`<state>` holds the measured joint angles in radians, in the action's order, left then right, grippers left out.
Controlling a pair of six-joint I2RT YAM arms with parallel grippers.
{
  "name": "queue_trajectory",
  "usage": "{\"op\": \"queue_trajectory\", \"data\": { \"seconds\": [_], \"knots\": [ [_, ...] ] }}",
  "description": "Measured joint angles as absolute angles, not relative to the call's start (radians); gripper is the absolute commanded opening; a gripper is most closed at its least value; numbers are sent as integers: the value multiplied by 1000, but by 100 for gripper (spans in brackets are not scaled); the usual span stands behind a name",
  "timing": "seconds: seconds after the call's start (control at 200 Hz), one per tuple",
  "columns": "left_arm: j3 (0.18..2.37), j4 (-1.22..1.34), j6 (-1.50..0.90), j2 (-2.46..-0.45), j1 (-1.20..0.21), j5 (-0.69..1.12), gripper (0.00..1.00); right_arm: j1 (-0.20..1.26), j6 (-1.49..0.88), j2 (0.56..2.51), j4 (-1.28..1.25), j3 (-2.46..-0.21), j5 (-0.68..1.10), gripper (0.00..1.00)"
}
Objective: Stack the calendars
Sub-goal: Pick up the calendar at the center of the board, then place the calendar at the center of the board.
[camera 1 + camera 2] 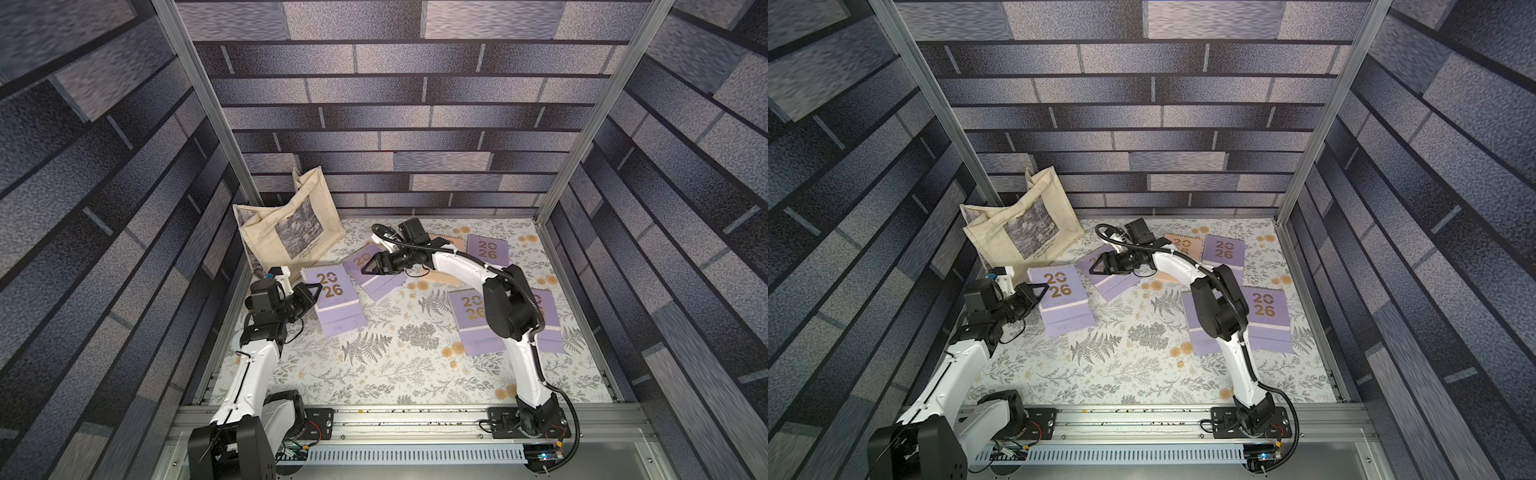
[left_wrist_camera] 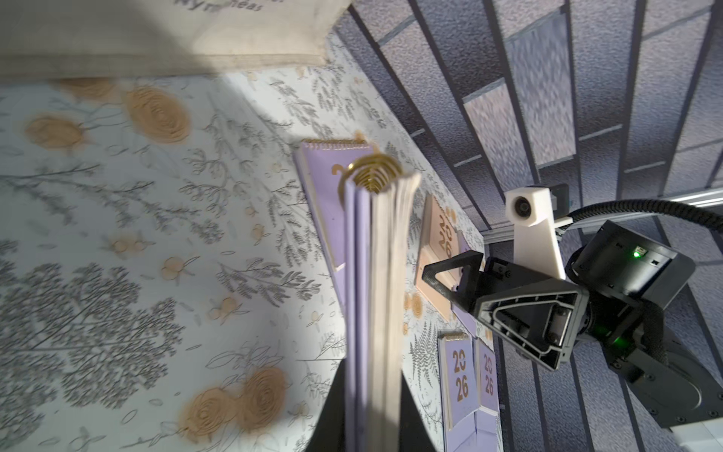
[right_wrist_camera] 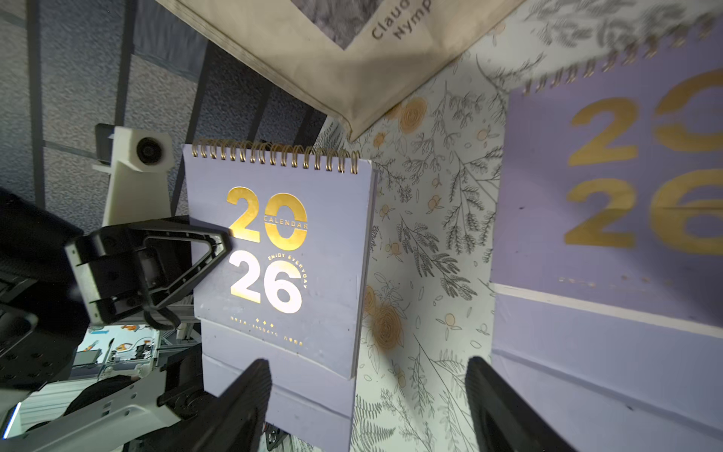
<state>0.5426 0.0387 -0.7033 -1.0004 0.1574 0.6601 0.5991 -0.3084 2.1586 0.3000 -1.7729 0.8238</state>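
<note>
I should keep carrying the calendar with my left gripper toward my open right gripper (image 1: 372, 270), which the held calendar's free side edge (image 1: 353, 288) faces, until my right gripper grips that edge.
My left gripper (image 1: 316, 291) (image 1: 1042, 291) (image 2: 373, 422) is shut on the side edge of a lavender calendar (image 1: 334, 301) (image 1: 1063, 299) (image 2: 375, 293) (image 3: 281, 254), which looks raised off the mat. My right gripper (image 1: 366, 270) (image 1: 1096, 270) (image 3: 367, 399) hangs open just above a second, tilted lavender calendar (image 1: 380, 282) (image 1: 1119, 284) (image 3: 606, 195), with nothing between its fingers. A peach calendar (image 1: 446, 243) (image 1: 1183, 245) lies half hidden behind the right arm. Three more lavender calendars lie flat: one at the back right (image 1: 488, 249) (image 1: 1223, 253), two at the right (image 1: 471, 320) (image 1: 548, 322).
A cream tote bag (image 1: 286, 224) (image 1: 1021, 224) leans in the back left corner, close to the held calendar. The floral mat (image 1: 374, 374) is walled on three sides, with an aluminium rail (image 1: 415, 419) along the front.
</note>
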Motion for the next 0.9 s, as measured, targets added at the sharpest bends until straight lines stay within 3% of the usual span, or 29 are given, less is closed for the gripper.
{"op": "queue_trajectory", "data": {
  "seconds": [0.115, 0.24, 0.496, 0.897],
  "knots": [
    [616, 47, -682, -1058, 86, 715, 0, 533, -297, 2041, 252, -1673, 861, 81],
    [683, 69, -663, -1126, 28, 778, 0, 497, -274, 1921, 223, -1542, 892, 90],
    [791, 151, -657, -1259, -33, 926, 0, 332, -302, 1653, 58, -1184, 991, 86],
    [830, 321, -717, -1327, -170, 1049, 0, 298, -442, 1591, -282, -971, 1155, 84]
  ]
}}
